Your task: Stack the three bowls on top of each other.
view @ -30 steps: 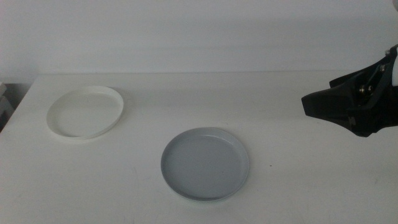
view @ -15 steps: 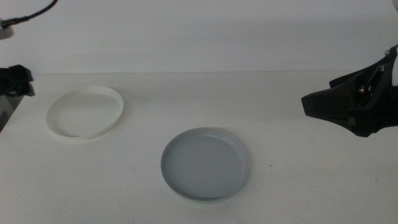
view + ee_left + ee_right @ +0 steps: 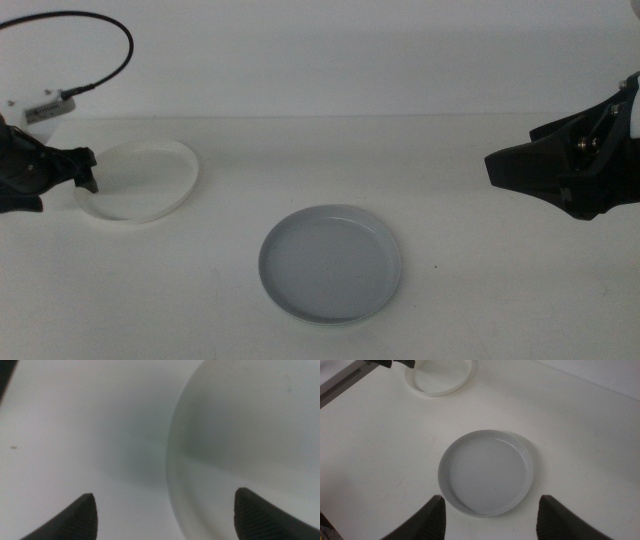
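Observation:
When I lower the white bowl onto the light grey bowl, it should nest low and hide the grey: their shallow rims look equally wide.
The white bowl sits at the table's far left. My left gripper is at its left rim, open. In the left wrist view the bowl's rim lies between the two spread jaws of this gripper. The light grey bowl sits in the middle of the table, also in the right wrist view. A thin pale crescent shows under its edge, colour unclear. No mint green bowl shows on its own. My right gripper hangs open and empty at the right, well above the table.
The white table is bare apart from the bowls. Its left edge lies just behind the left gripper. A black cable arcs above the left arm. A white wall stands at the back.
My left arm has come in from the left edge and reached the white bowl's left rim. The right arm and both bowls have not moved.

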Motion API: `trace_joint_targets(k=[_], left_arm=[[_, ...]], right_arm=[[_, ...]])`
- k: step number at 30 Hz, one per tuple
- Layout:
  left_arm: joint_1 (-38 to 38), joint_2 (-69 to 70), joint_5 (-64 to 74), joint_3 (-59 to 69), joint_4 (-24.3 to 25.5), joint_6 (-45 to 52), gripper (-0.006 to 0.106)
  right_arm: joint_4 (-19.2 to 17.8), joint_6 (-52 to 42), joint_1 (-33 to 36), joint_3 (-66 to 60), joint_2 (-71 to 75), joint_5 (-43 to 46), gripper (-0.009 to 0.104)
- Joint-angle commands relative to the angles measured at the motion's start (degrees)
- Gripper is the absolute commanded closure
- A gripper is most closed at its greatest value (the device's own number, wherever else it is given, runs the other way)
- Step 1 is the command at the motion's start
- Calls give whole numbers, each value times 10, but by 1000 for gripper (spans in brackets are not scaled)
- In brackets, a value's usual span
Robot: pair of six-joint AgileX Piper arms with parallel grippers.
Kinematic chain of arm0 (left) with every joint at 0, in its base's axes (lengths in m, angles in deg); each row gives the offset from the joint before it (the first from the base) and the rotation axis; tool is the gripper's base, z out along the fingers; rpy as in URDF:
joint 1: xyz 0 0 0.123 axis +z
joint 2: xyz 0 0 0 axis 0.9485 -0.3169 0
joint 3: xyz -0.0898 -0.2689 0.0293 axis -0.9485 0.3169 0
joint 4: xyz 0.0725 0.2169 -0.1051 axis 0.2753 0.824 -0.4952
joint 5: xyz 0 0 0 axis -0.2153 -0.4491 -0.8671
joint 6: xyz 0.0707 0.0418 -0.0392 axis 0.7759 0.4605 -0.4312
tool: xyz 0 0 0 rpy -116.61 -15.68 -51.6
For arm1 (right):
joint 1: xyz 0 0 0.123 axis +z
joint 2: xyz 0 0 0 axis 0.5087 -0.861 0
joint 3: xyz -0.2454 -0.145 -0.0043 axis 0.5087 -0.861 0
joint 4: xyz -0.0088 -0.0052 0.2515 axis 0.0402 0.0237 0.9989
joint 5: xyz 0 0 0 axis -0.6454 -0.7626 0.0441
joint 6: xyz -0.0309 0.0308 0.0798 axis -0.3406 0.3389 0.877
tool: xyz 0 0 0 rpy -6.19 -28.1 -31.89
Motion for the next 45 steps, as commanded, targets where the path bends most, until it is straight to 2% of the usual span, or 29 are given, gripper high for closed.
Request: trace_joint_targets(k=[1,5,7,13,17,24,29,33,36,40,45], left_arm=[[-4,13,-22,-26,-13,2,-4],[-4,-9,-24,-35,-13,8,3],[-4,-19,-29,-35,-16,19,13],[-5,-45,-27,-41,-57,23,64],[-6,-48,-25,-41,-60,36,100],[-9,46,18,-34,-60,38,100],[-39,181,27,41,-79,68,100],[-99,270,26,115,-92,81,100],[-166,299,19,155,-125,81,100],[-257,294,-27,185,-138,77,100],[-329,254,-75,195,-139,56,100]], right_arm=[[7,-6,0,13,7,30,48],[7,-6,0,13,7,30,48],[7,-6,0,13,7,31,48],[7,-6,0,13,7,31,48],[7,-6,0,13,7,31,48],[7,-6,0,13,7,31,48],[7,-6,0,13,7,31,48],[7,-6,0,13,7,31,48],[7,-6,0,13,7,31,48],[7,-6,0,13,7,31,48],[7,-6,0,13,7,31,48]])
